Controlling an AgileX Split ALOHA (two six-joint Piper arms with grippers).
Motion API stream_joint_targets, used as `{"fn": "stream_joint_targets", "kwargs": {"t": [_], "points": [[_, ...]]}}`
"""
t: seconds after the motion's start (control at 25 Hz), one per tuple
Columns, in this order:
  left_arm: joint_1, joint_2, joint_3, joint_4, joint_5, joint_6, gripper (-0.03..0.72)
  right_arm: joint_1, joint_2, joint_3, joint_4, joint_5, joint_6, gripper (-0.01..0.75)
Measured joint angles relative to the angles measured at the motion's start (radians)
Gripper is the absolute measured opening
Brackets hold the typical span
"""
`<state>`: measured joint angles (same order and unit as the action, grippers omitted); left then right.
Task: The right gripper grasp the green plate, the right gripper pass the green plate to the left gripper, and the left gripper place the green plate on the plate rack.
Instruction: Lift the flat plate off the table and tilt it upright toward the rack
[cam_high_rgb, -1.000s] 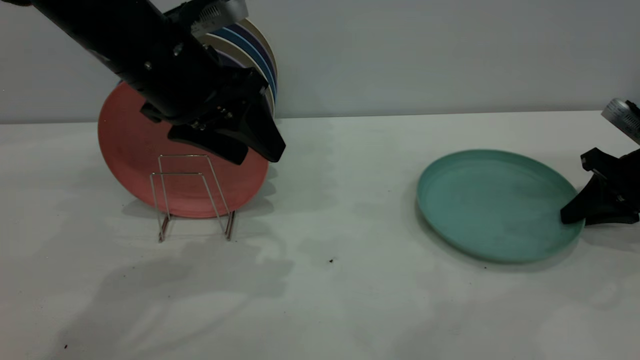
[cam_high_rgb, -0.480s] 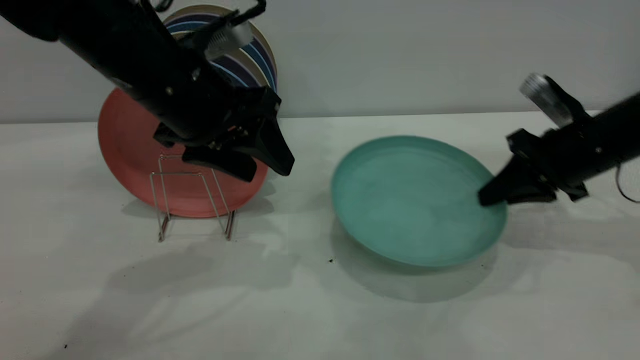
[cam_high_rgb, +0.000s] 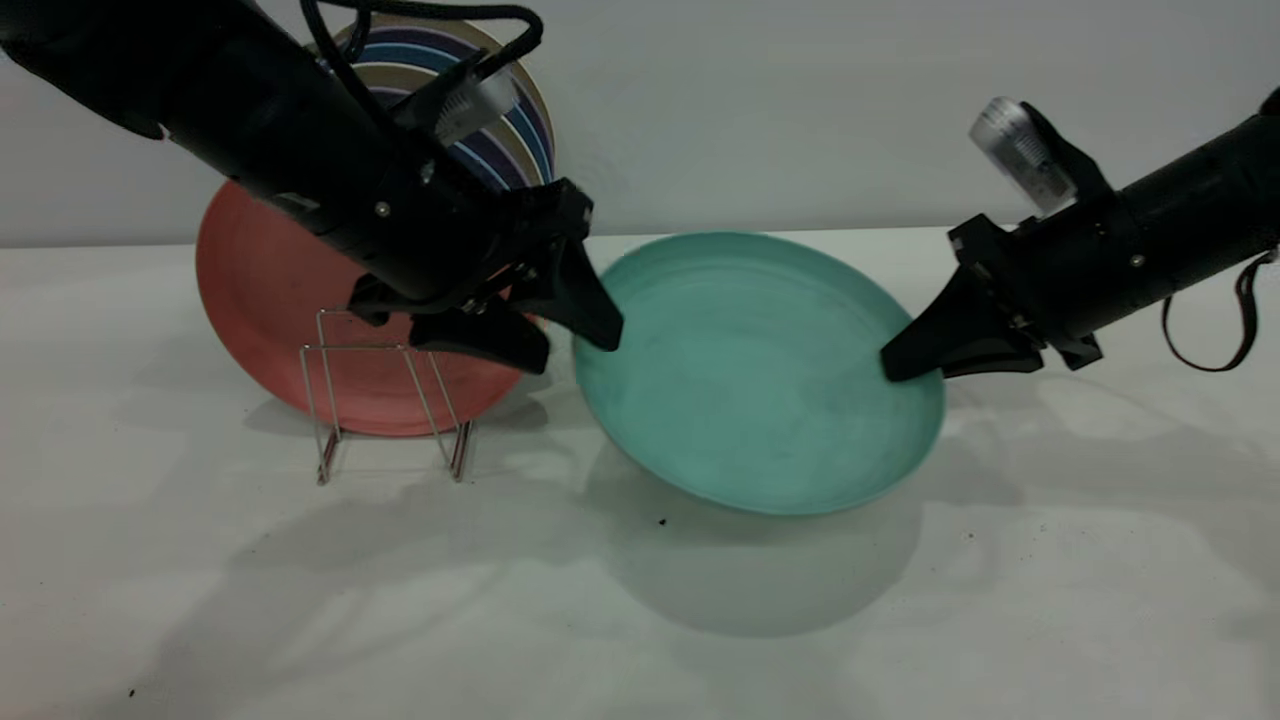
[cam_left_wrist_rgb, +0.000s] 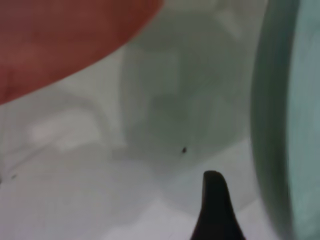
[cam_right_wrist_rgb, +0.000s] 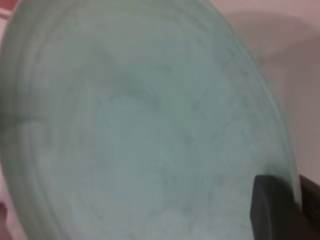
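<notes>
The robot's right gripper is holding the green plate's rim (cam_high_rgb: 939, 410) farthest from the plate rack, so next the left gripper grips the free rim (cam_high_rgb: 585, 374) nearest the rack before the right gripper opens.
The green plate (cam_high_rgb: 750, 370) hangs tilted above the table. My right gripper (cam_high_rgb: 895, 368) is shut on its right rim. In the right wrist view the plate (cam_right_wrist_rgb: 140, 125) fills the picture, and its rim sits between my fingers (cam_right_wrist_rgb: 275, 210). My left gripper (cam_high_rgb: 578, 352) is open at the plate's left rim, with one jaw over the rim and one beside it. In the left wrist view one of its fingers (cam_left_wrist_rgb: 215, 205) shows beside the plate's edge (cam_left_wrist_rgb: 280, 125). The plate rack (cam_high_rgb: 385, 395) stands on the table at the left, below the left arm.
A salmon-pink plate (cam_high_rgb: 260, 300) stands upright in the rack and also shows in the left wrist view (cam_left_wrist_rgb: 60, 40). Striped blue and cream plates (cam_high_rgb: 510, 120) stand behind it by the wall. The white table (cam_high_rgb: 700, 620) spreads out in front.
My right gripper has lifted the green plate off the table and carried it left. My left gripper has moved right and down to meet the plate's left rim.
</notes>
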<state>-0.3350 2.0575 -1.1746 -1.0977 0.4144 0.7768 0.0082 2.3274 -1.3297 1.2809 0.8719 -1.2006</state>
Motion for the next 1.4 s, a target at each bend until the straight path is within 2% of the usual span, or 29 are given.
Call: {"fn": "stream_joint_targets", "kwargs": {"t": [0.12,0.28,0.36,0.56,0.6,0.68,0.8,1.04,1.12,1.24,1.4], "points": [[-0.009,0.001,0.000,-0.039,-0.014,0.050,0.532,0.014,0.000,0.000,0.013,0.022,-0.013,0.015],[-0.009,0.001,0.000,-0.047,-0.025,0.062,0.456,0.014,0.000,0.000,0.058,0.057,-0.046,0.015],[-0.009,0.001,0.000,-0.051,-0.026,0.064,0.391,0.014,0.000,0.000,0.064,0.063,-0.055,0.016],[-0.009,0.001,0.000,-0.056,-0.030,0.063,0.101,0.019,0.000,0.000,0.073,0.070,-0.099,0.026],[-0.009,0.001,0.000,-0.060,-0.037,0.063,0.075,0.019,0.000,0.000,0.075,0.072,-0.115,0.036],[-0.008,0.001,0.000,-0.061,-0.039,0.066,0.074,0.019,0.000,0.000,0.079,0.084,-0.138,0.069],[-0.008,0.001,0.000,-0.064,-0.040,0.083,0.074,0.019,-0.006,0.000,0.086,0.091,-0.148,0.182],[0.001,-0.008,0.000,-0.054,-0.031,0.116,0.074,0.011,-0.145,0.002,0.098,0.062,-0.151,0.557],[0.020,-0.021,0.000,-0.037,-0.027,0.118,0.074,-0.006,-0.226,0.002,0.094,0.062,-0.151,0.637],[0.061,-0.058,0.000,0.021,-0.014,0.118,0.074,-0.041,-0.350,0.002,0.020,0.065,-0.107,0.670],[0.118,-0.130,0.000,0.161,0.058,0.119,0.074,-0.056,-0.528,0.002,-0.172,0.121,0.059,0.605]]}}
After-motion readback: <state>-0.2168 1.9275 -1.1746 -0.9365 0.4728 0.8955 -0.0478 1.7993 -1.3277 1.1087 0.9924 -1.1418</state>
